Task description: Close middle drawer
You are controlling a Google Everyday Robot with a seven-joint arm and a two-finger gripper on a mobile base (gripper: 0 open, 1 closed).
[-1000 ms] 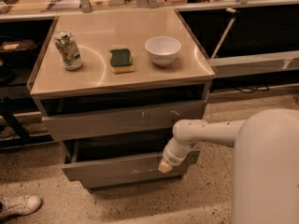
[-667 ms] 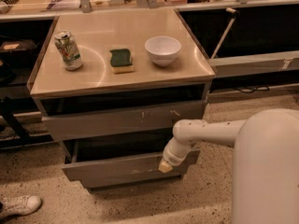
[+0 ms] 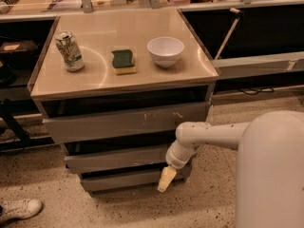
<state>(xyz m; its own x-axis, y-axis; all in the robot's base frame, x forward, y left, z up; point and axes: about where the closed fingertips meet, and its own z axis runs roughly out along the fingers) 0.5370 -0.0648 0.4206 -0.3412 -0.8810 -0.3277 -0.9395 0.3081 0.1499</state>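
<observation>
My gripper's fingers are hanging down across the lower panel (image 3: 153,175), so I should lift the fingers up to the middle drawer's front (image 3: 157,156) before I push that drawer in.
The middle drawer (image 3: 118,159) is a wide grey panel without a handle. It stands out only a little from the cabinet, with a dark gap above it. Above it is the top drawer front (image 3: 123,122) with white scratches, and below it a narrower grey front (image 3: 123,180). My gripper (image 3: 166,179) hangs from the white arm (image 3: 209,134) at the right end of the middle drawer's front, its pale tip pointing down across the lower panel.
On the beige cabinet top (image 3: 123,27) stand a can (image 3: 69,50), a green sponge (image 3: 123,61) and a white bowl (image 3: 165,50). My white body (image 3: 273,170) fills the right foreground. A white shoe (image 3: 19,209) is on the speckled floor at the lower left.
The middle drawer has slid back into the cabinet, uncovering the lower front below it. My arm stayed almost in place and my gripper's tip moved down.
</observation>
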